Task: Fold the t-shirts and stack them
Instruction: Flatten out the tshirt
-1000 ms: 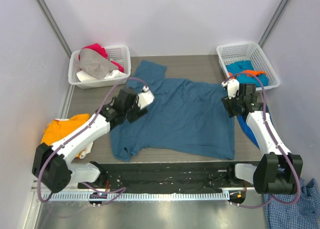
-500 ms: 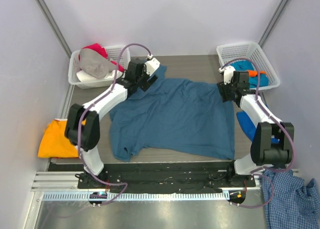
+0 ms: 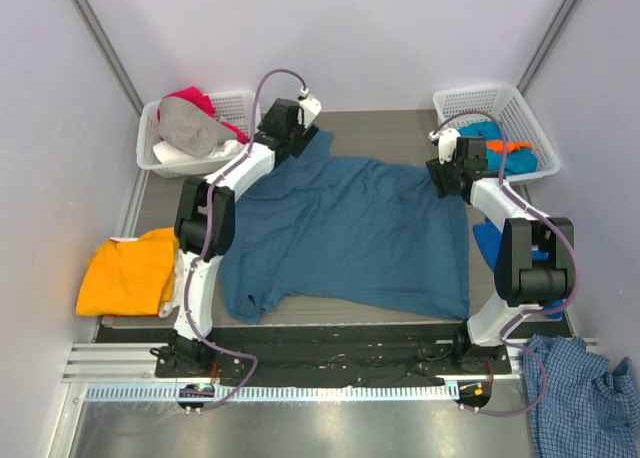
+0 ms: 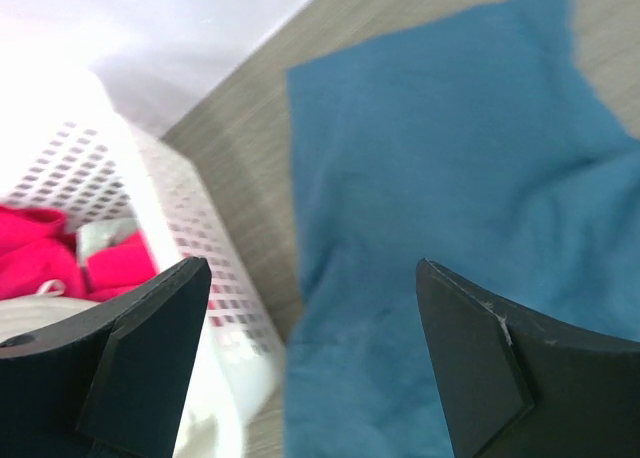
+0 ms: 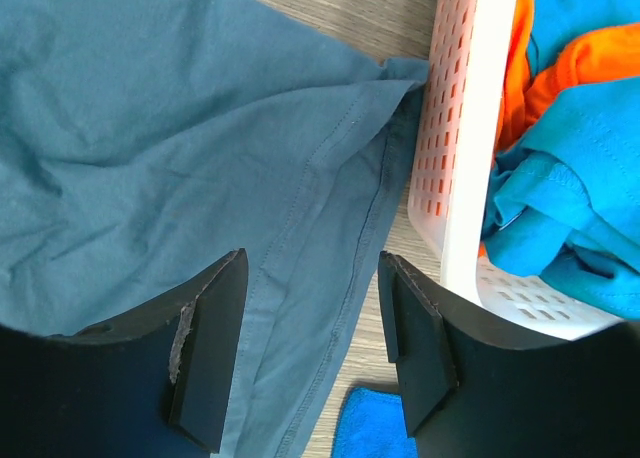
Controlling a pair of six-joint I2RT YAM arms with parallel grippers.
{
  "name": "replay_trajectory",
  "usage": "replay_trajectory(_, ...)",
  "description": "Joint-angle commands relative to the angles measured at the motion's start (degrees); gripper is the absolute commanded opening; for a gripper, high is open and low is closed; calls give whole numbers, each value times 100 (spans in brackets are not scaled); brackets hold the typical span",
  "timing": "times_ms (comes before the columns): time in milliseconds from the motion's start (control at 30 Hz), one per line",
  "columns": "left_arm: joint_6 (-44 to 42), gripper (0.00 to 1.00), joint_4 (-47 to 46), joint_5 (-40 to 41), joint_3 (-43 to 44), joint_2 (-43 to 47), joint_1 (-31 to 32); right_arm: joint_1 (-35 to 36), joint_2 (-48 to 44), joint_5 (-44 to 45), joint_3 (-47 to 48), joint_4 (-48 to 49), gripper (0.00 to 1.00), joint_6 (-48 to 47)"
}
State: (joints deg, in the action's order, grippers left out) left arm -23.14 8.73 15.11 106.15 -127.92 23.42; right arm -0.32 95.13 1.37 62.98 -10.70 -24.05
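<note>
A table gap lies between the basket of red tees and the teal-blue t-shirt, so the basket will slide free when the robot pulls it to the side.
A large dark teal-blue t-shirt lies spread flat in the middle of the table. My left gripper is open over its far left sleeve, next to the left basket. My right gripper is open over the far right corner of its hem, beside the right basket. An orange t-shirt lies folded at the left edge. Red and grey tees fill the left basket. Turquoise and orange tees lie in the right basket, also in the right wrist view.
White mesh baskets stand at the back left and back right. A bright blue cloth lies under the right arm. A blue-and-white checked shirt hangs at the near right corner.
Both arms have reached away from me. The left gripper went from the shirt's left shoulder to its far left sleeve by the basket. The right gripper moved to the far right hem corner.
</note>
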Motion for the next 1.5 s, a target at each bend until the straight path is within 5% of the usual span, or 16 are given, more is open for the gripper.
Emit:
replay_trajectory(0,-103,89,-73,589,398,117,-153,32,-21,-49,-57,332,62,-178)
replay_trajectory(267,-542,89,-100,905,38,373,-285,32,32,-49,-356,428,61,-258)
replay_trajectory(833,-780,50,533,546,20,-111,-857,32,-311,-22,-717,420,60,-328)
replay_trajectory(967,-736,33,892,343,-41,-128,-857,32,-346,-40,-708,393,60,-310)
replay_trajectory(1067,-771,0,1051,203,-190,-6,-857,32,-364,-14,-717,393,60,-337)
replay_trajectory(1467,-1790,0,2728,-307,-1498,1330,-874,32,-258,-66,-700,358,60,-354)
